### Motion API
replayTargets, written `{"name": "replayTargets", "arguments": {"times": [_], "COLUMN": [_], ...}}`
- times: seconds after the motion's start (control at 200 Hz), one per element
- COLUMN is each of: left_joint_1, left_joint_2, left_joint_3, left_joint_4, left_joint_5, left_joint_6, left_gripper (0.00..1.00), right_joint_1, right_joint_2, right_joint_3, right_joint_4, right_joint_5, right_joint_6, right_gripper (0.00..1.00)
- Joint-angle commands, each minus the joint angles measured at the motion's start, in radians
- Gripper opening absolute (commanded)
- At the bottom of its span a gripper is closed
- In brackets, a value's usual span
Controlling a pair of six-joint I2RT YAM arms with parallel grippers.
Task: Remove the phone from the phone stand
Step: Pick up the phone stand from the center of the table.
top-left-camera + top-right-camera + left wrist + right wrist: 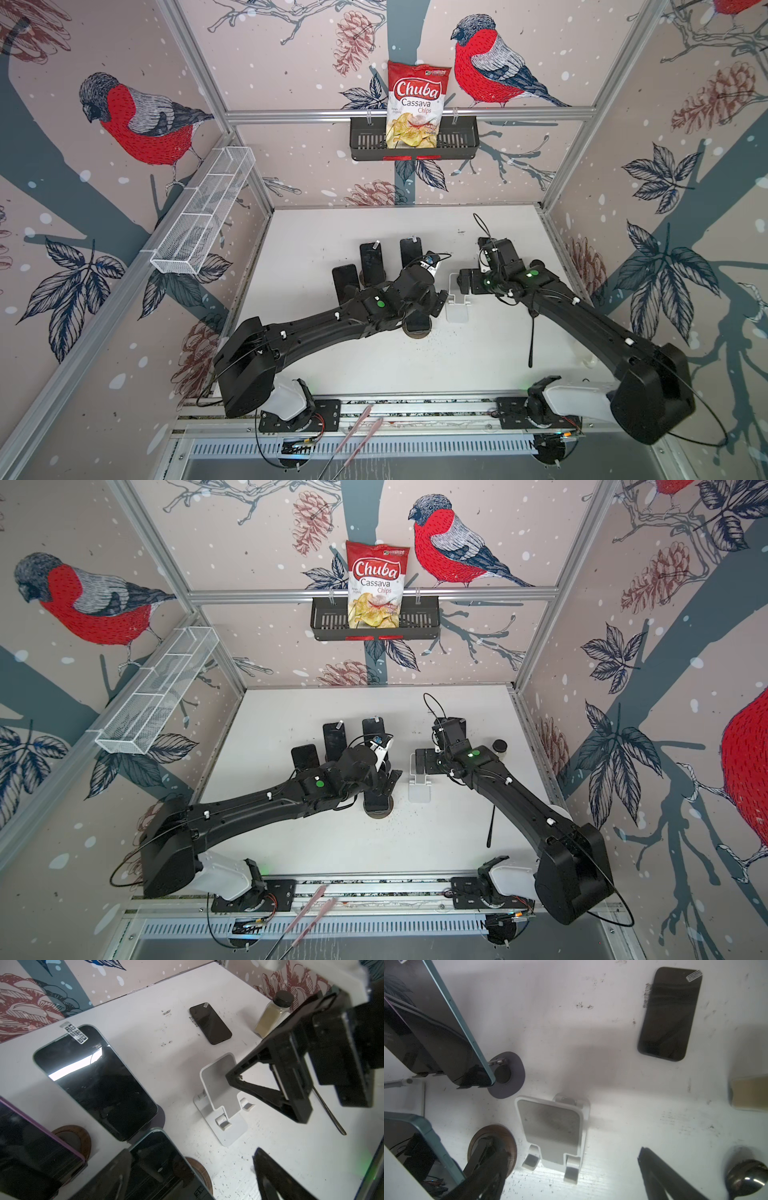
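Note:
The empty plate [552,1130] fits within the span of the right gripper's open fingers, so the gripper should go on moving toward the white phone stand [420,790] until its fingers are on either side of the plate before it closes.
A dark phone with a teal edge [162,1163] leans on a phone stand with a round wooden base [200,1169], near the table's middle in both top views [417,322] [378,801]. My left gripper [193,1176] is open and straddles this phone's upper part, with one finger [116,1176] close beside it and the other [274,1176] well clear. Just to its right stands an empty white phone stand [457,307] [552,1126]. My right gripper [571,1176] hovers open over that stand's front lip, holding nothing.
Three more dark phones [372,262] stand on holders behind the left gripper. Another phone [669,1014] lies flat further back. A spice jar [272,1016] and a black spoon [745,1176] sit at the right. A chips bag [417,104] sits in the wall basket.

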Motion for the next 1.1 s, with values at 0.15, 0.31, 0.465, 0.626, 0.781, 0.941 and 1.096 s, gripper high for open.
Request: {"name": "replayTargets", "arguments": {"times": [0.15, 0.31, 0.465, 0.626, 0.781, 0.941, 1.096], "left_joint_1": [-0.001, -0.001, -0.001, -0.001, -0.001, -0.001, -0.001], "left_joint_2": [-0.010, -0.020, -0.041, -0.056, -0.073, -0.085, -0.089], "left_joint_3": [-0.015, -0.024, -0.045, -0.055, -0.082, -0.094, -0.096], "left_joint_4": [-0.020, 0.020, 0.057, 0.075, 0.100, 0.117, 0.122], "left_joint_5": [-0.077, -0.066, -0.066, -0.072, -0.070, -0.070, -0.069], "left_joint_6": [-0.083, -0.079, -0.067, -0.063, -0.053, -0.043, -0.035], "left_gripper": [0.91, 0.91, 0.91, 0.91, 0.91, 0.91, 0.91], "right_joint_1": [0.062, 0.090, 0.105, 0.124, 0.138, 0.138, 0.138], "right_joint_2": [0.063, 0.108, 0.136, 0.169, 0.181, 0.189, 0.195], "right_joint_3": [0.000, 0.001, -0.004, 0.003, 0.000, 0.001, 0.004], "right_joint_4": [0.032, 0.052, 0.078, 0.086, 0.100, 0.102, 0.096], "right_joint_5": [0.046, 0.070, 0.078, 0.104, 0.118, 0.149, 0.178], "right_joint_6": [0.039, 0.052, 0.073, 0.105, 0.137, 0.157, 0.156], "right_gripper": [0.99, 0.99, 1.00, 0.98, 0.87, 0.74, 0.59]}}
